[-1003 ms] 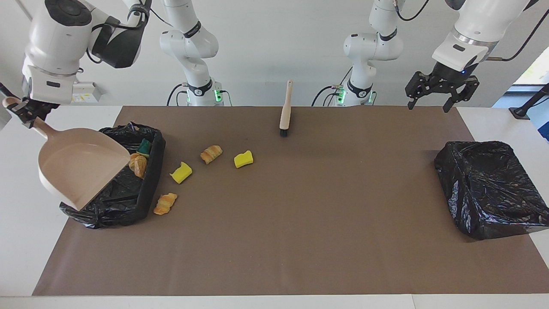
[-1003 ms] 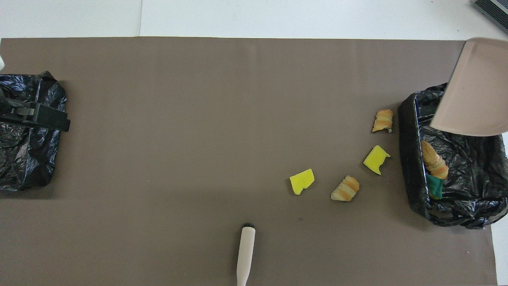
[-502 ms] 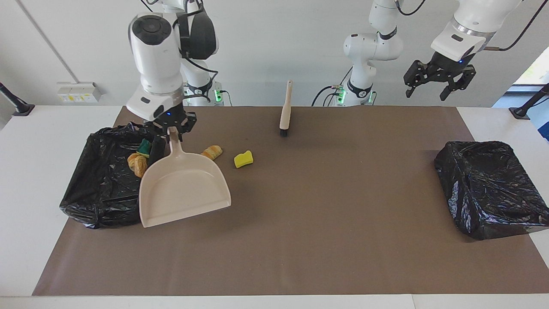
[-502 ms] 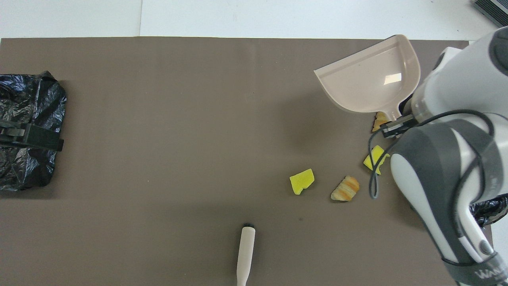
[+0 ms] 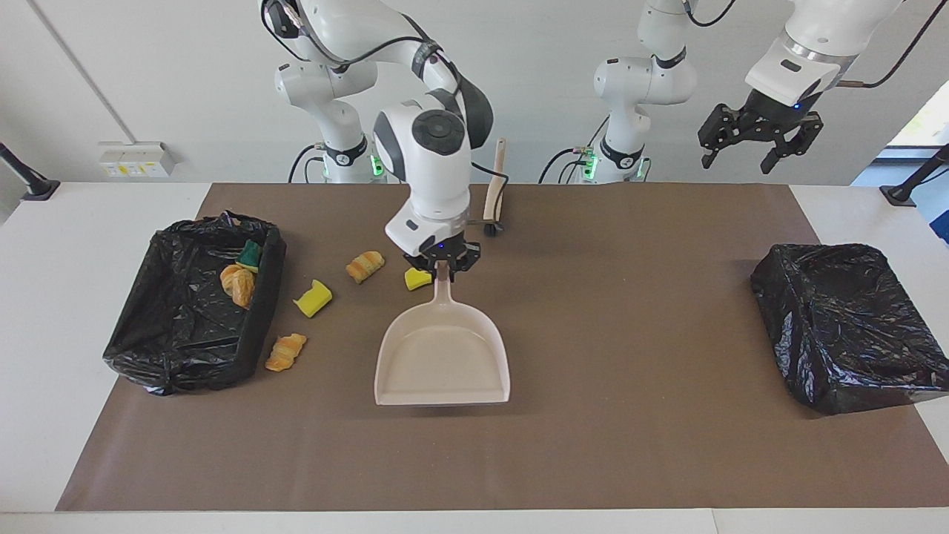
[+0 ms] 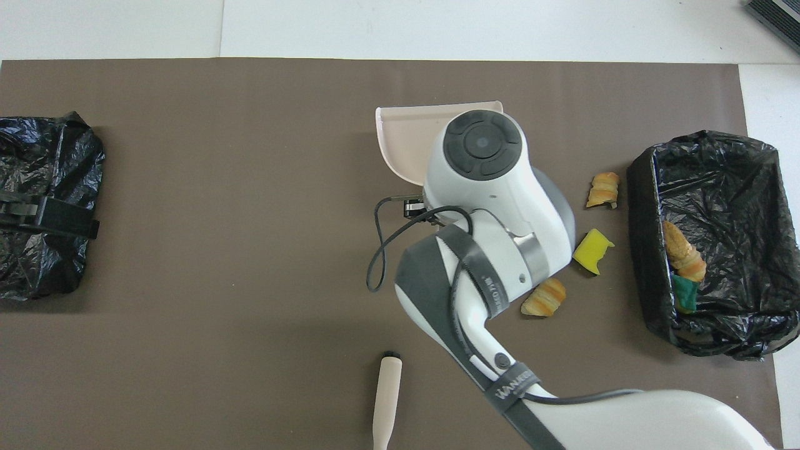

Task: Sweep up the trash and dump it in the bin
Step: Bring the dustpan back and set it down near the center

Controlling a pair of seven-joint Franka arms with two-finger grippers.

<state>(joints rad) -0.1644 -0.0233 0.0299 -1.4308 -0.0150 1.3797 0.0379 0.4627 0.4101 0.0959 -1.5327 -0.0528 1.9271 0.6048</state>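
The beige dustpan [image 5: 442, 360] is empty and level beside clear brown mat [image 5: 535, 351], so my right gripper should keep moving away from the trash and let go of the dustpan flat there.
My right gripper [image 5: 442, 268] is shut on the handle of the beige dustpan [image 5: 442, 363], which is low over the middle of the brown mat with its mouth facing away from the robots. In the overhead view my right arm hides most of the dustpan [image 6: 403, 134]. Loose trash lies between the dustpan and the bin [image 5: 263, 326]: two yellow sponge chunks [image 5: 312, 298] [image 5: 415, 279] and two croissant lumps [image 5: 365, 265] [image 5: 285, 351]. Another croissant [image 5: 238, 285] and a green piece [image 5: 250, 255] lie in the bin [image 6: 644, 262]. My left gripper [image 5: 756, 144] waits open, high over the table's left-arm end.
A beige hand brush [image 6: 387, 400] lies on the mat's edge nearest the robots, at the middle. A second black-bagged bin [image 5: 845, 326] stands at the left arm's end of the mat [image 5: 630, 445].
My right arm swung the dustpan off the bin to the middle of the mat and turned its mouth away from the robots. The left gripper shifted slightly toward the robots.
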